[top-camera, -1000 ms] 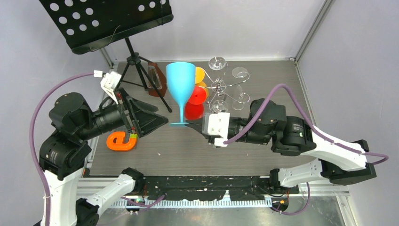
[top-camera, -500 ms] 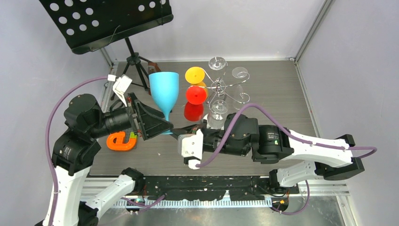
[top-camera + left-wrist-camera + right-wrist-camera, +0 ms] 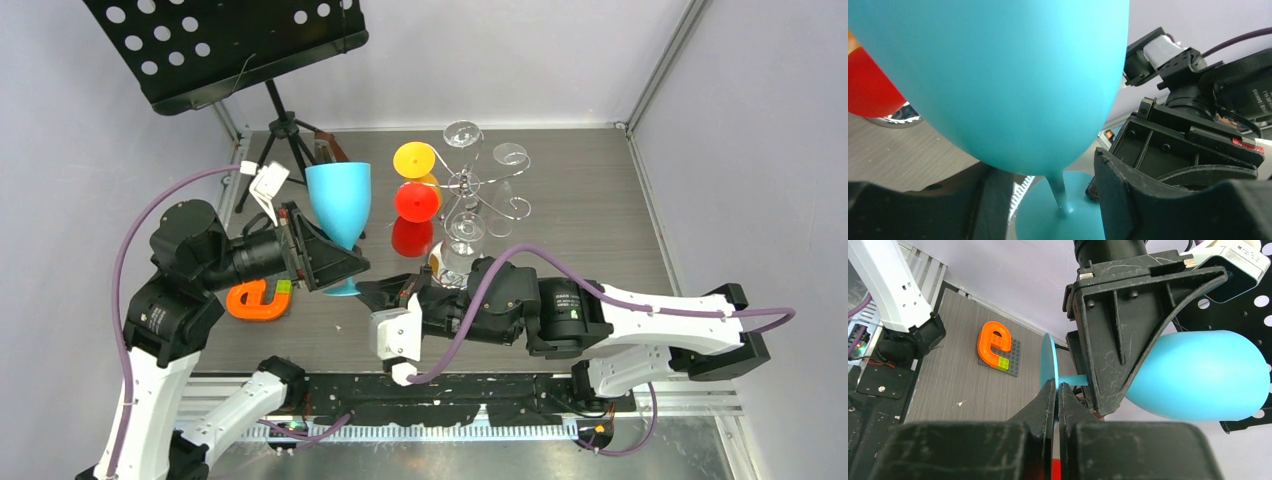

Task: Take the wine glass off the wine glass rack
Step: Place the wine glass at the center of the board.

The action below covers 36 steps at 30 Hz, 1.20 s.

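The blue wine glass has to stand on the foot my right gripper pinches [image 3: 1049, 359], so its stem should be held by my left gripper while my right gripper grasps its rim [image 3: 367, 171].
The blue wine glass [image 3: 338, 205] is off the chrome wine glass rack [image 3: 470, 185] and held on its side over the table's left middle. My right gripper [image 3: 365, 290] is shut on the rim of its round foot [image 3: 1048, 360], pinching the thin disc between its fingertips [image 3: 1057, 387]. My left gripper [image 3: 345, 268] reaches in from the left. Its jaws stand on either side of the stem [image 3: 1058, 192] with a gap on each side, just by the bowl [image 3: 998, 75], so it is open [image 3: 1050, 185].
Yellow [image 3: 413, 158] and red [image 3: 417, 200] glasses and several clear ones [image 3: 461, 133] still hang on the rack. A black music stand [image 3: 230, 45] rises at the back left. An orange letter piece on a brick plate [image 3: 258, 298] lies under the left arm.
The right arm has carried the blue glass leftward and nearer, away from the rack. The left gripper has moved in around the stem and its jaws have narrowed.
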Each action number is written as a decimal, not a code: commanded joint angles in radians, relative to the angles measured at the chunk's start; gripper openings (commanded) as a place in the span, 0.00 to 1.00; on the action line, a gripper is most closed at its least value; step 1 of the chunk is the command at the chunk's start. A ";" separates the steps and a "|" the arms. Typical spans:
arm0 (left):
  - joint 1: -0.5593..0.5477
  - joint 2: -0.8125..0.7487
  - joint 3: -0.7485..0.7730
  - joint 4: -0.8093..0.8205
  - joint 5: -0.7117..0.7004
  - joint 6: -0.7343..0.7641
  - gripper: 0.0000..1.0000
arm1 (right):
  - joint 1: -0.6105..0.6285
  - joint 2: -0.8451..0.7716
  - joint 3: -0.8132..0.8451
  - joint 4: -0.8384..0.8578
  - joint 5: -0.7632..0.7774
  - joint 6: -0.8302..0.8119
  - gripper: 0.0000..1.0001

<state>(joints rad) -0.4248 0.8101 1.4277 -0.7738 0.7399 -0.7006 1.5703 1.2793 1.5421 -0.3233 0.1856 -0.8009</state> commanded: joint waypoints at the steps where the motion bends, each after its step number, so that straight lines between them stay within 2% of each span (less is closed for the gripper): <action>1: 0.004 -0.010 -0.013 0.071 0.040 -0.017 0.53 | 0.010 -0.011 -0.006 0.095 0.037 -0.031 0.06; 6: 0.004 -0.026 -0.040 0.092 0.059 -0.030 0.35 | 0.012 -0.014 -0.023 0.125 0.062 -0.033 0.06; 12: 0.004 -0.038 -0.058 0.094 0.072 -0.027 0.06 | 0.013 -0.016 -0.034 0.146 0.082 -0.032 0.06; 14: 0.005 -0.041 -0.060 0.092 0.073 -0.019 0.00 | 0.013 -0.019 -0.036 0.142 0.083 -0.023 0.06; 16: 0.004 -0.043 -0.066 0.090 0.070 -0.011 0.00 | 0.013 -0.029 -0.043 0.140 0.085 -0.009 0.11; 17: 0.004 -0.047 -0.069 0.091 0.068 -0.007 0.00 | 0.014 -0.038 -0.052 0.140 0.086 -0.006 0.17; 22: 0.004 -0.049 -0.081 0.076 0.062 0.022 0.00 | 0.015 -0.085 -0.077 0.133 0.084 0.032 0.32; 28: 0.004 -0.061 -0.093 -0.001 0.037 0.126 0.00 | 0.016 -0.154 -0.086 0.069 0.089 0.107 0.55; 32: 0.004 -0.064 -0.106 -0.068 0.049 0.233 0.00 | 0.015 -0.186 -0.064 0.014 0.110 0.171 0.63; 36: 0.004 -0.067 -0.102 -0.167 0.024 0.355 0.00 | 0.014 -0.177 0.035 -0.098 0.127 0.240 0.64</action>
<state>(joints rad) -0.4240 0.7517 1.3212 -0.8459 0.7746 -0.5037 1.5810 1.1019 1.4769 -0.3408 0.2790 -0.6533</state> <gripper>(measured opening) 0.037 0.636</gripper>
